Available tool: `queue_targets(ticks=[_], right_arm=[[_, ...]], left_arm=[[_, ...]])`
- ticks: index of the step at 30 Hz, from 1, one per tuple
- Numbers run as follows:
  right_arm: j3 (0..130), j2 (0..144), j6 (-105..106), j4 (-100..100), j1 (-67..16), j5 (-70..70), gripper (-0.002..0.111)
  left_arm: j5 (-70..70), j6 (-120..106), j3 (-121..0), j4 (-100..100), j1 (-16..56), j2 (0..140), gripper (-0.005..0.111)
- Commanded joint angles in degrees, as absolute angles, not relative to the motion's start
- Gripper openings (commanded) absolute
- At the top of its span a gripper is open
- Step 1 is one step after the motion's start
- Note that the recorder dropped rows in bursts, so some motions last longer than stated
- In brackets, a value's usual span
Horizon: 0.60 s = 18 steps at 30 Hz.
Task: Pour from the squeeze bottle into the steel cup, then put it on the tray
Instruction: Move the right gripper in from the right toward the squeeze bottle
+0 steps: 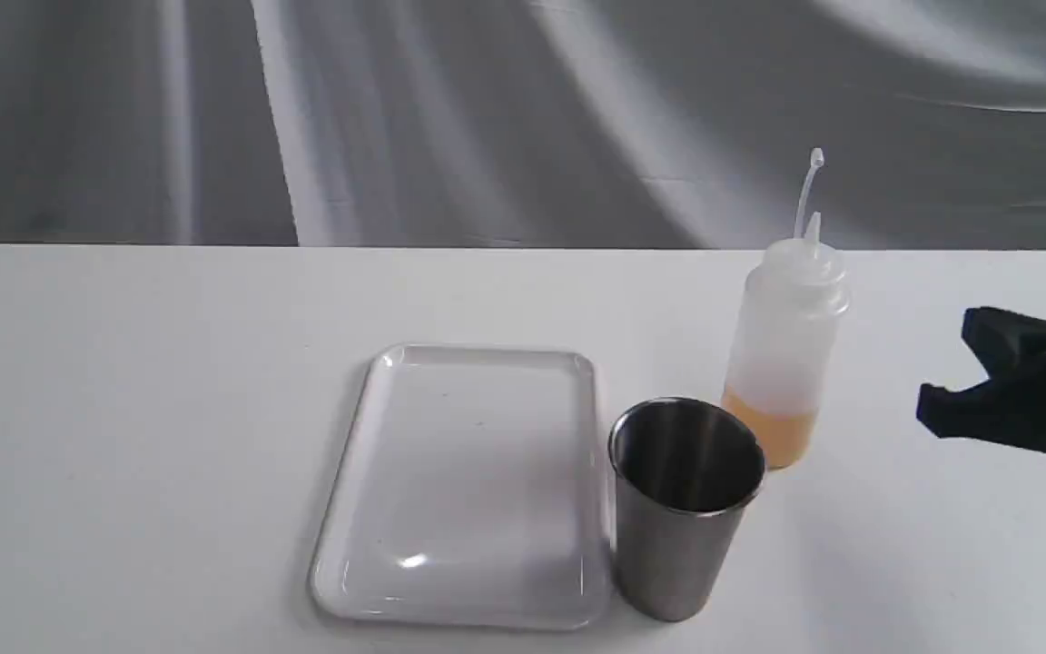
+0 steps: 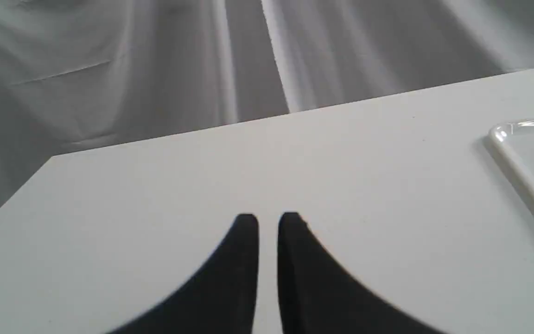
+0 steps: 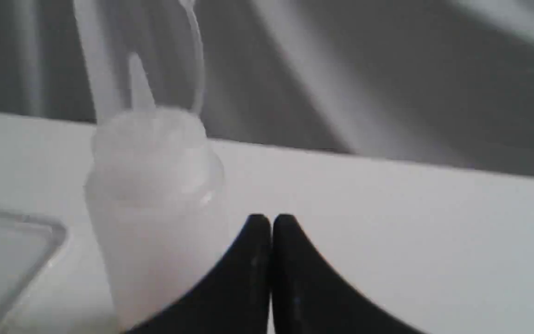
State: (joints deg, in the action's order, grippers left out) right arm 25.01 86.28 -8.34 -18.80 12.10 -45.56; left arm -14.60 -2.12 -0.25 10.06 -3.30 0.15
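My right gripper is closed and points past the squeeze bottle (image 1: 794, 289). Next, I turn it toward the bottle, open it wide and come in lower around the bottle's middle (image 1: 782, 365).
The squeeze bottle (image 1: 786, 345) stands upright on the white table, amber liquid in its base and its cap strap sticking up. Just in front of it and to its left stands the steel cup (image 1: 682, 509), upright with a dark inside. The tray (image 1: 468, 481) lies flat to the left of the cup, nearly touching it. My right gripper (image 1: 942, 361) hovers to the right of the bottle, apart from it. In the right wrist view it (image 3: 271, 220) is shut and holds nothing, with the bottle (image 3: 155, 185) close beside it. My left gripper (image 2: 268, 220) is shut over bare table.
A grey draped cloth hangs behind the table's far edge. One corner of the tray (image 2: 526, 157) shows in the left wrist view, and another corner of the tray (image 3: 3, 250) shows beyond the bottle in the right wrist view.
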Motion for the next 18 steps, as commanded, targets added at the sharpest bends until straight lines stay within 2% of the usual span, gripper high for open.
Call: queue_targets(ticks=[1, 9, 18], right_arm=[[27.63, 86.25, -14.58, -31.4, 15.65, -50.45, 0.0], [35.24, 87.37, -21.99, -51.49, 16.34, -39.17, 0.0], [35.48, 94.57, -26.8, -59.4, 19.38, -47.26, 0.0]], left_arm=[[-13.72, -1.69, 0.0, 10.04, -3.44, 0.0, 0.008], [-13.72, -1.69, 0.0, 10.04, -3.44, 0.0, 0.008], [-13.72, -1.82, 0.0, 10.04, -3.44, 0.0, 0.008]])
